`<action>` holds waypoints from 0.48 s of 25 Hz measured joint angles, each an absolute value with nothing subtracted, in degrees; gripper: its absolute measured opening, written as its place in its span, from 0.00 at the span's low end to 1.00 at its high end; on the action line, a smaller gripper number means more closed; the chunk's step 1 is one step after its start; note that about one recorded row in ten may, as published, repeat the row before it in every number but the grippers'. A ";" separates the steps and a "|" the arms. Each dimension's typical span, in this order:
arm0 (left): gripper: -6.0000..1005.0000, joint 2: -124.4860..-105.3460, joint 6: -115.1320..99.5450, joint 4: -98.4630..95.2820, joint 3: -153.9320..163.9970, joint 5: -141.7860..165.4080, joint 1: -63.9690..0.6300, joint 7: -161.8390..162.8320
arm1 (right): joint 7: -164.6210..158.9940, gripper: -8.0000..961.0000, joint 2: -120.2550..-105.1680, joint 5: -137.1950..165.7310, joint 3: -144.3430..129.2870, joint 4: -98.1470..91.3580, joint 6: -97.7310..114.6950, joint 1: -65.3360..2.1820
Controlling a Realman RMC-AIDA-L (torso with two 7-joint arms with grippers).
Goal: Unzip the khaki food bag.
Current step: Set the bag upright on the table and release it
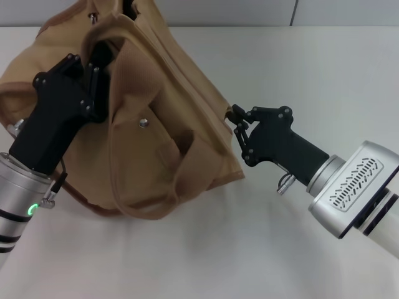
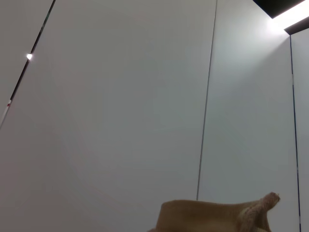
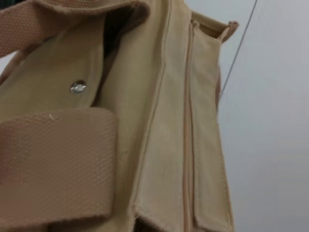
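Observation:
The khaki food bag's long seam (image 1: 184,77) slants, so next my left gripper guides the bag's folds while my right gripper swings the bag's end corner (image 1: 225,123) outward before releasing it.
The khaki canvas bag (image 1: 162,93) is held up tilted above the white table at left centre, its front pocket with the metal snap (image 1: 143,123) facing the camera and a wide loop handle (image 1: 134,68) draped over it. A small silver piece (image 1: 93,17) shows at its far top edge. My left gripper (image 1: 98,87) is pushed into the bag's folds under the handle. My right gripper (image 1: 234,117) is shut on the bag's right end corner. The right wrist view shows the bag (image 3: 159,145) close up, with the snap (image 3: 77,87) and a long seam line between two flaps. A bit of khaki fabric (image 2: 212,215) shows in the left wrist view.
The white table (image 1: 280,62) stretches to the right of the bag and in front of it. A grey wall (image 1: 249,11) runs along the back. A thin cable (image 1: 59,180) hangs by my left wrist.

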State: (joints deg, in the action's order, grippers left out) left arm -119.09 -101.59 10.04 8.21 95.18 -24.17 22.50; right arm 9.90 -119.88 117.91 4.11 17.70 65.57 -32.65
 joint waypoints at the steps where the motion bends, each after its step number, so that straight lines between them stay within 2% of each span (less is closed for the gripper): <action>1: 0.07 -119.09 -101.57 10.05 8.23 95.18 -24.16 22.50 | 9.84 0.12 -119.88 117.88 4.50 17.67 65.58 -32.69; 5: 0.07 -119.08 -101.29 10.28 8.77 95.16 -23.96 22.50 | 7.38 0.05 -119.78 117.93 8.55 17.21 67.04 -32.98; 12: 0.07 -119.14 -95.89 10.47 14.42 95.16 -25.66 22.53 | -15.62 0.05 -119.20 118.11 17.14 6.66 79.33 -35.74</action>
